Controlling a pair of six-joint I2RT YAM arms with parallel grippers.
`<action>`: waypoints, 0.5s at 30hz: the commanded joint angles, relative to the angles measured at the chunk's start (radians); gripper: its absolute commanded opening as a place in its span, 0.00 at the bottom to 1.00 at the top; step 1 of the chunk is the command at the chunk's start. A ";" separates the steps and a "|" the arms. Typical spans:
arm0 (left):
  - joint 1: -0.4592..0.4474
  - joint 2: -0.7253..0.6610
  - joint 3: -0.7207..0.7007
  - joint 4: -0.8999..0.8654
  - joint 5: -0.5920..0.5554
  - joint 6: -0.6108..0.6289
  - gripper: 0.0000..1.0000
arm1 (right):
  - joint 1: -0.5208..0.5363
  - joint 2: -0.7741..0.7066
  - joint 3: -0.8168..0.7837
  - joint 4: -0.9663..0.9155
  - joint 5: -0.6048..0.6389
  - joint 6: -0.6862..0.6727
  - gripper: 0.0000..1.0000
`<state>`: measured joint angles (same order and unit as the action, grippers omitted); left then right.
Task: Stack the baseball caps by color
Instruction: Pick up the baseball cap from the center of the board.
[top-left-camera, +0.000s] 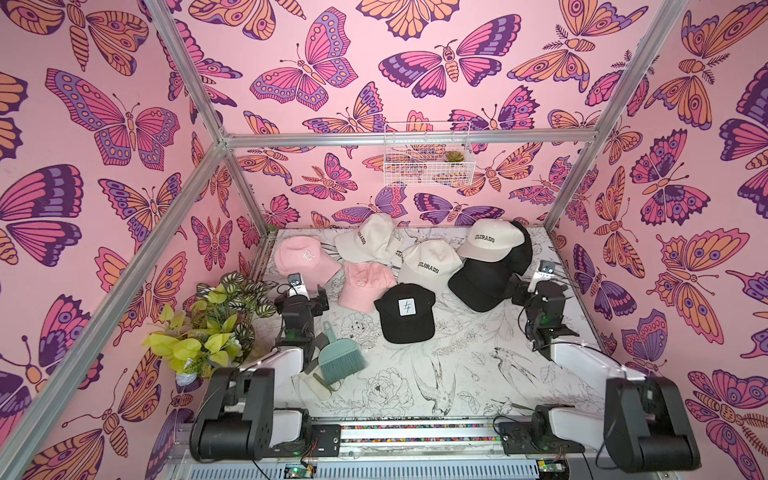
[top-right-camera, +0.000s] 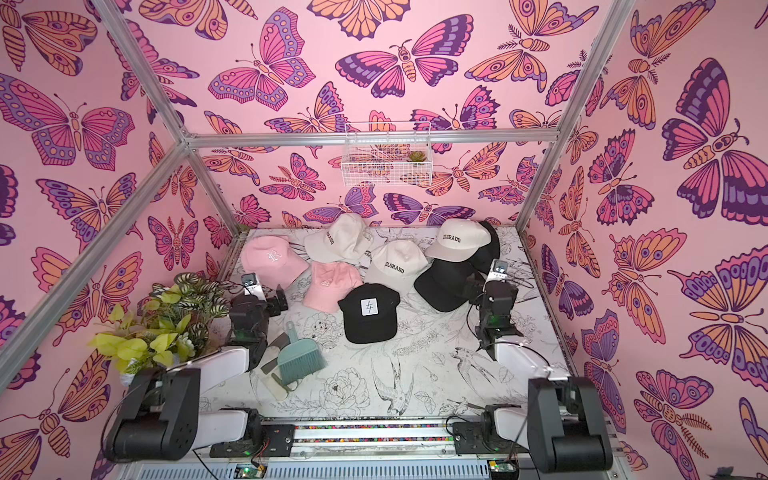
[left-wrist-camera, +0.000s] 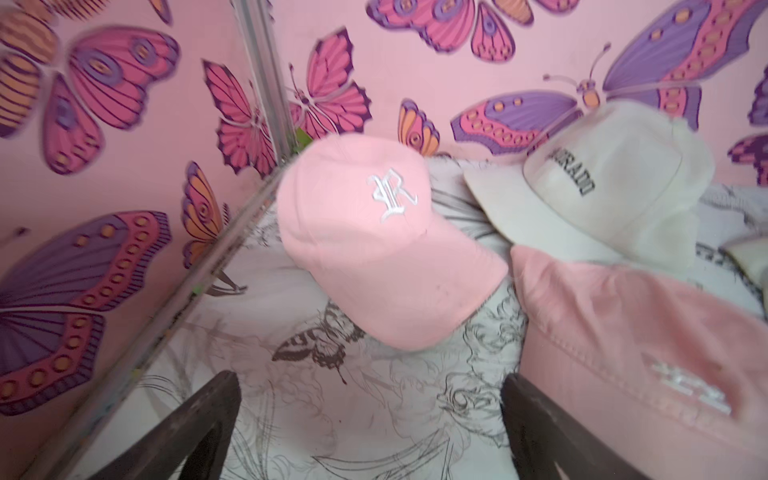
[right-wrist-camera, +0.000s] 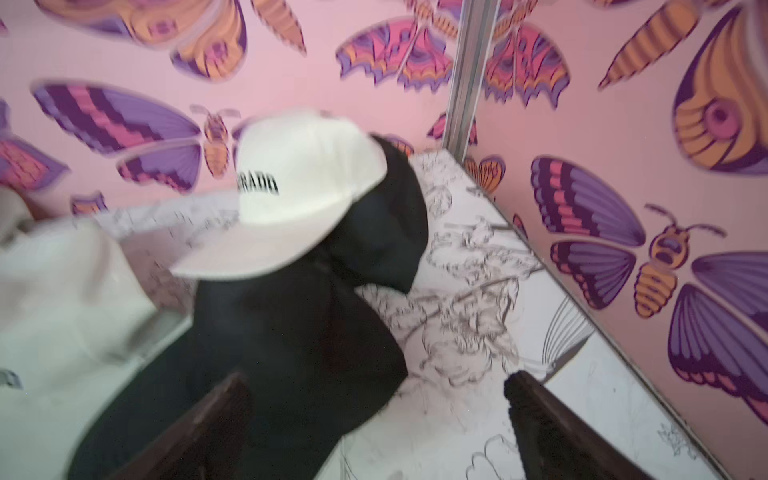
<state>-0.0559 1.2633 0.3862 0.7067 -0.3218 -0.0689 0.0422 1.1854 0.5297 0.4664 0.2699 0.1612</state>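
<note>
My right gripper is to lift the patched black cap first, because it lies in front of the pink and cream caps; my left gripper will then take its brim.
The baseball caps lie loose across the far half of the table. A pink cap with a white monogram sits at the back left, and a second pink cap lies next to it. Three cream "COLORADO" caps spread along the back. The rightmost cream cap rests on black caps. A black cap with a white patch lies nearer the front. My left gripper is open above bare table, just short of the pink caps. My right gripper is open at a black cap's edge.
A teal hand brush and a cream scraper lie by the left arm. A leafy potted plant stands at the left edge. A white wire basket hangs on the back wall. Aluminium frame posts and butterfly walls enclose the table.
</note>
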 joint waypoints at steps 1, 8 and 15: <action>-0.034 -0.113 0.071 -0.261 -0.168 -0.179 1.00 | 0.007 -0.074 0.070 -0.275 -0.083 0.144 0.99; -0.133 -0.181 0.213 -0.705 0.048 -0.578 1.00 | 0.016 -0.061 0.152 -0.443 -0.395 0.387 0.99; -0.215 -0.114 0.300 -0.861 0.330 -0.651 1.00 | 0.139 0.116 0.296 -0.529 -0.548 0.429 0.99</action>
<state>-0.2478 1.1297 0.6350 -0.0006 -0.1486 -0.6365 0.1188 1.2537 0.7464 0.0212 -0.1658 0.5514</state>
